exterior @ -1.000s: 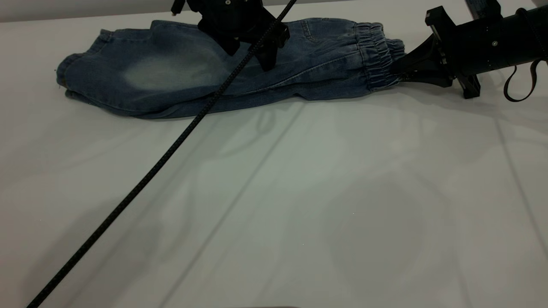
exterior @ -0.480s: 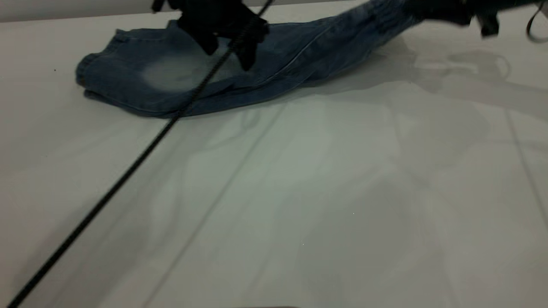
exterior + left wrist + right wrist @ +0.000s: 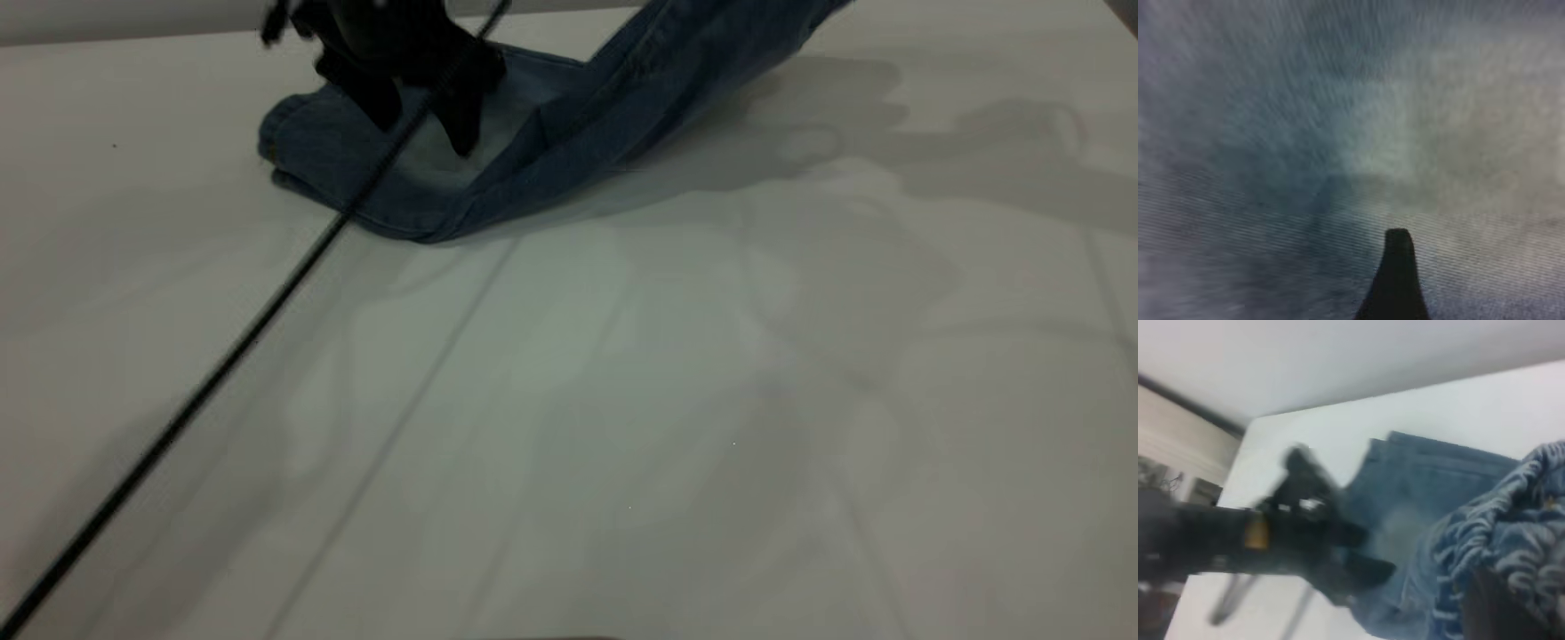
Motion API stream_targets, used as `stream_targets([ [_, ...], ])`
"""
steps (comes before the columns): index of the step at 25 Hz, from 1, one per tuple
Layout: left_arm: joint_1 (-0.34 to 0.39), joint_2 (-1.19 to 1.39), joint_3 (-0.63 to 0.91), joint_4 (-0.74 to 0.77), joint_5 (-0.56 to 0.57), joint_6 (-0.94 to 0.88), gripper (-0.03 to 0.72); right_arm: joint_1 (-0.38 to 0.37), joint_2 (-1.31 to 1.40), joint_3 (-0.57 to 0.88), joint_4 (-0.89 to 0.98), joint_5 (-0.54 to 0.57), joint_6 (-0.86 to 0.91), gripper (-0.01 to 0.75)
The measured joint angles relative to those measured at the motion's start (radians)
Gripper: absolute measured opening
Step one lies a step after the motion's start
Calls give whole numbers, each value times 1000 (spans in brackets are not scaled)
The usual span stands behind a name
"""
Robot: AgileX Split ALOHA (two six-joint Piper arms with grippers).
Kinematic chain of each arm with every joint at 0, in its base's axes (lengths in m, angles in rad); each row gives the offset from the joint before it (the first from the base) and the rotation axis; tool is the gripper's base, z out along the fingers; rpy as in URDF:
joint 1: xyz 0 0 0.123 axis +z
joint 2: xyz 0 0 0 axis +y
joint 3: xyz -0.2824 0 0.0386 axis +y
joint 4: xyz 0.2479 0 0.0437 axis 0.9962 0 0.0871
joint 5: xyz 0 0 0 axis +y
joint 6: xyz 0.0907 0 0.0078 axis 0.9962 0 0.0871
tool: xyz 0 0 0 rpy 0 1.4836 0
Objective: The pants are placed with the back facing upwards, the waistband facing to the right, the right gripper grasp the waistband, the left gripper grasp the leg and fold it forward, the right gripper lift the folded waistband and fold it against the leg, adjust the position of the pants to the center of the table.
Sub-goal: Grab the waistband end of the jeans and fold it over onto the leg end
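Note:
The robot's left gripper is standing on the flat leg part [image 3: 428,158] where the waistband [image 3: 1469,543] has to land. Next, the left gripper lifts clear before the right gripper lowers the waistband.
The blue denim pants [image 3: 498,169] lie folded lengthwise at the far side of the white table [image 3: 622,400]. Their leg end [image 3: 302,147] rests flat, and the other end rises steeply and leaves the exterior view at the top. My left gripper [image 3: 422,120] stands on the flat leg part with its fingers [image 3: 1398,273] spread open and pressed on the faded denim. The right gripper [image 3: 1501,587] is outside the exterior view. In its wrist view it is shut on the gathered waistband [image 3: 1518,527], held in the air above the legs, with the left gripper [image 3: 1338,567] below.
The left arm's black ribbed cable [image 3: 222,356] runs diagonally from the gripper down to the near left corner. Shadows of the raised cloth and arm fall on the table at the right [image 3: 889,133].
The right gripper has lifted the waistband off the table, up and out of the exterior view. The leg end has slid right. The left gripper has shifted left along the pants.

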Motion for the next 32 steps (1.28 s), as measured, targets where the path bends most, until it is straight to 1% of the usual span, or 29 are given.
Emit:
stream_targets([
  [4, -28, 33, 0, -40, -14, 7, 566, 0, -38, 0, -3, 41, 11, 34],
  [8, -75, 34, 0, -76, -39, 14, 566, 8, -44, 0, -11, 65, 16, 34],
  [13, -155, 34, 0, -82, -52, 14, 566, 47, -44, 0, -17, 65, 16, 34],
  [16, -178, 34, 0, -85, -54, 14, 566, 76, -44, 0, -17, 68, 15, 34],
  [18, -177, 31, -2, -85, -40, 14, 566, 91, -44, 0, -19, 70, 15, 34],
  [20, -162, 22, -19, -70, -2, 14, 566, 107, -44, 0, -21, 68, 15, 34],
  [23, -133, -15, -59, -6, 88, 14, 566, 131, -44, 0, -26, 69, 8, 34],
  [29, -60, -104, -189, 143, 290, 14, 566, 178, -44, 0, -65, 68, 0, 34],
  [32, -21, -124, -250, 177, 357, 6, 566, 219, -44, 0, -80, 66, -1, 34],
])
